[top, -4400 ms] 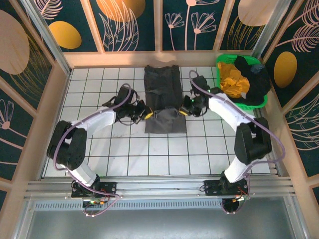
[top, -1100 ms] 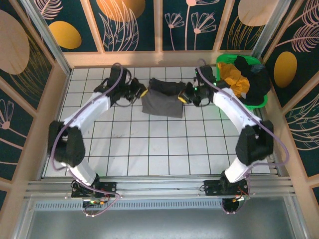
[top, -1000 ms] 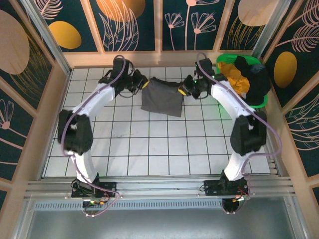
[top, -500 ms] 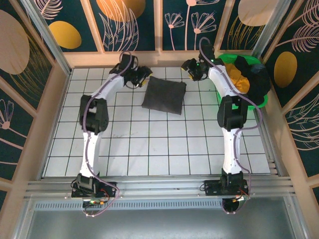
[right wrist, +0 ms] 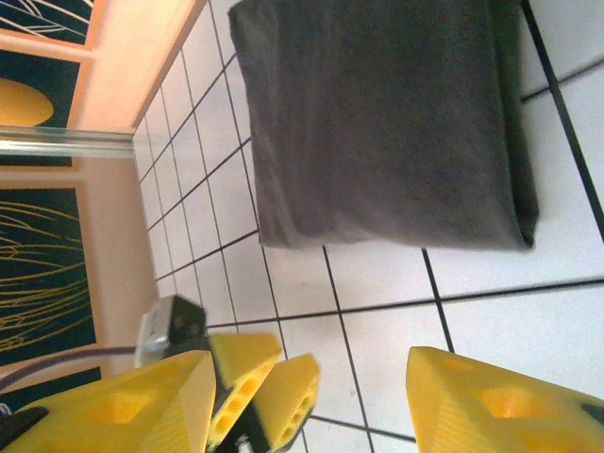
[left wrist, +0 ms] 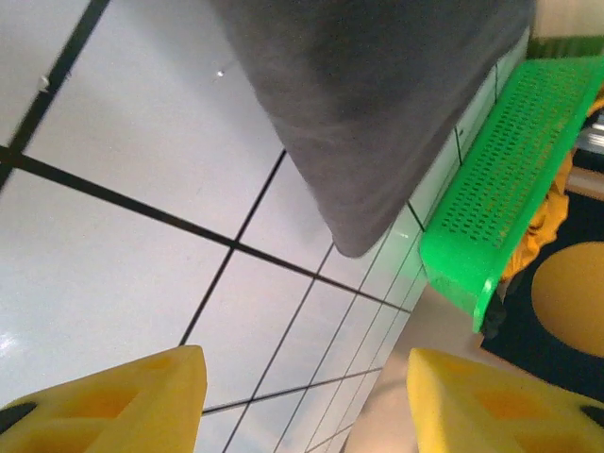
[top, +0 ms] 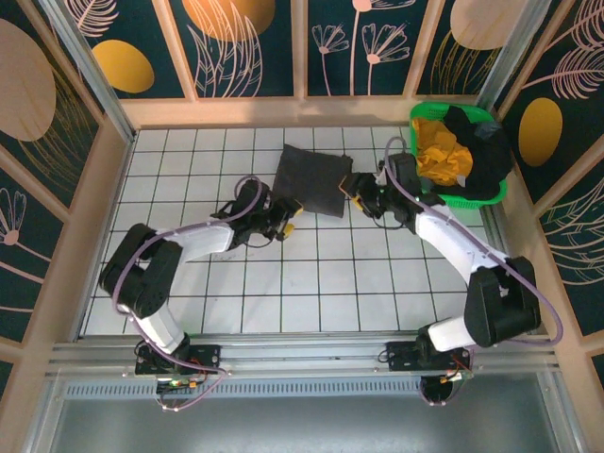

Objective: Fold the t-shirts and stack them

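Observation:
The charcoal t-shirt (top: 312, 179) is lying in a flat, compact rectangle (top: 319, 168). Its folded layers should move along together when I drag it across the tiles.
A charcoal t-shirt (top: 314, 179) lies folded into a small rectangle on the white tiles at the back middle. My left gripper (top: 286, 222) is open, just off the shirt's near left corner, with nothing between its yellow fingers (left wrist: 104, 396). The left wrist view shows the shirt's rounded corner (left wrist: 377, 94) ahead of it. My right gripper (top: 357, 187) is open beside the shirt's right edge, touching no cloth. In the right wrist view the folded shirt (right wrist: 387, 123) lies flat beyond the open gripper (right wrist: 307, 406), and the left gripper's tips (right wrist: 255, 382) show low on the left.
A green mesh basket (top: 422, 115) stands at the back right corner, holding a crumpled mustard-yellow shirt (top: 439, 156) and a black one (top: 481, 156). Its green wall (left wrist: 510, 179) is to the right of the folded shirt. Wooden frame walls ring the tiled floor.
Both grippers carried the shirt's near edge to the back, folding it in half, then let go and drew back toward the near side. The shirt stays folded.

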Robot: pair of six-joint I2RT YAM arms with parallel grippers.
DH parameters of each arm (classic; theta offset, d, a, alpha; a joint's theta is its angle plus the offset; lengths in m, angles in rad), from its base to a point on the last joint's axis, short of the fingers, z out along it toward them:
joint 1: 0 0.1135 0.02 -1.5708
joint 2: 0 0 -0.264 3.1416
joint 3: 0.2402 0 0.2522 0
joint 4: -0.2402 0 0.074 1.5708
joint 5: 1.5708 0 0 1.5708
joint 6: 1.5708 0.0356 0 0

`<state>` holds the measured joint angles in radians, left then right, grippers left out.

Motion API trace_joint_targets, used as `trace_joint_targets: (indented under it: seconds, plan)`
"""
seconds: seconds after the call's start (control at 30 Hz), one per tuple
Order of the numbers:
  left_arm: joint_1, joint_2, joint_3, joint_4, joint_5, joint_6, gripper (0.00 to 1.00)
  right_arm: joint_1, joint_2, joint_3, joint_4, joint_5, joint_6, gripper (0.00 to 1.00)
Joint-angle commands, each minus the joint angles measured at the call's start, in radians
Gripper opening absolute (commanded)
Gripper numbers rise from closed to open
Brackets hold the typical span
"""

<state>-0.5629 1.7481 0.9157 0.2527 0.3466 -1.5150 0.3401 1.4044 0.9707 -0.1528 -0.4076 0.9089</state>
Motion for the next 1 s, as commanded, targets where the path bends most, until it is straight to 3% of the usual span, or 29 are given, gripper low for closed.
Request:
trace_joint_targets:
  seconds: [0.0,0.43,0.53,0.67,0.73,0.97]
  plan:
    - [0.008,0.082,0.045,0.219,-0.084,-0.137,0.58,-0.007,-0.051,-0.044,0.107,-0.023,0.073,0.56]
    - [-0.005,0.337,0.271,0.080,-0.153,-0.208,0.54,-0.056,-0.091,-0.036,0.050,-0.033,0.051,0.56]
    - [-0.005,0.388,0.329,0.043,-0.164,-0.214,0.44,-0.064,-0.093,-0.041,0.049,-0.037,0.056,0.56]
    - [-0.004,0.438,0.380,-0.008,-0.189,-0.221,0.12,-0.069,-0.081,-0.031,0.045,-0.037,0.058,0.56]
    - [0.001,0.439,0.370,0.002,-0.206,-0.236,0.00,-0.073,-0.073,-0.020,0.042,-0.039,0.056,0.56]
    - [0.128,0.347,0.239,0.066,-0.232,-0.190,0.00,-0.075,-0.059,0.021,0.013,-0.038,0.024,0.56]
